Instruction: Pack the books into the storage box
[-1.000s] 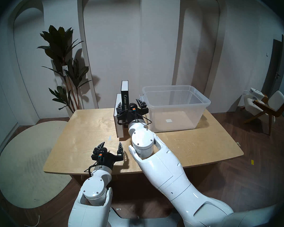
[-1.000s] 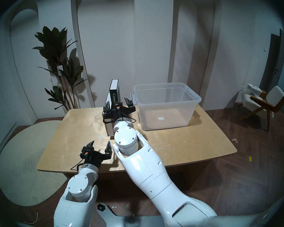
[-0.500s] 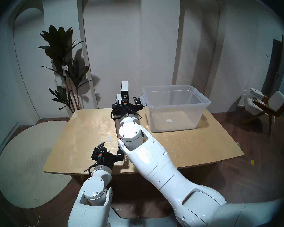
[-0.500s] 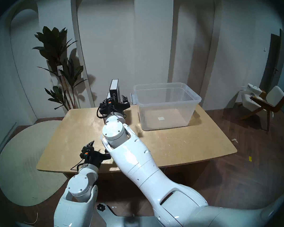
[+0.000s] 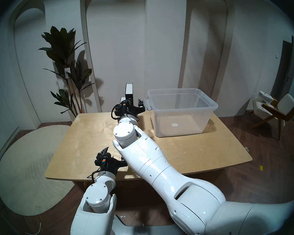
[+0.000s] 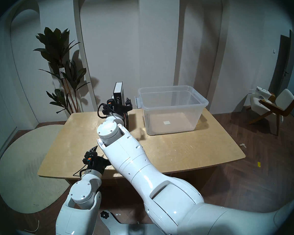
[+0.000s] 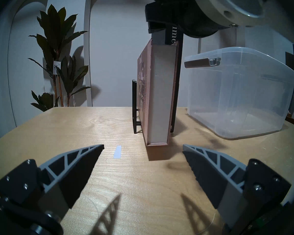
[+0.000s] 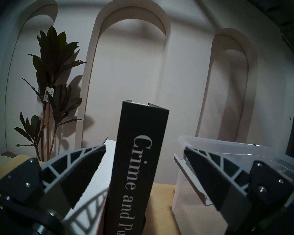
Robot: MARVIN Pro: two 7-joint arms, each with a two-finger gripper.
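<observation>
I expect the shorter reddish-brown book [image 5: 123, 99] to stay leaning in the rack when I lift the black book, because the reddish-brown book's top is lower than the black book's upper part [image 5: 129, 90].
The black book [image 5: 129, 92] lettered "Crime and Punishment" stands upright at the table's back, spine toward me, left of the clear storage box [image 5: 210, 101]. The shorter reddish-brown book [image 7: 157, 93] stands against its left side. My right gripper [image 5: 131, 105] is open, with one finger on each side of the black book's spine [image 8: 137, 161], near its upper part. Its left finger hangs over the shorter book's white page edges [image 8: 100, 183]. My left gripper [image 5: 115, 152] is open and empty, low over the table's front, pointing at the books [image 7: 143, 146].
A black wire book rack [image 7: 134, 107] holds the books. The storage box [image 7: 244, 73] has a clip handle facing the books. A white tape mark [image 7: 117, 151] lies on the wooden table [image 5: 202, 149]. A potted plant [image 5: 64, 63] stands behind the table's left corner, and a chair [image 5: 275, 110] stands at the right.
My right arm has reached forward and to the left, bringing its open gripper up around the black book's spine. The left arm and the books have not moved.
</observation>
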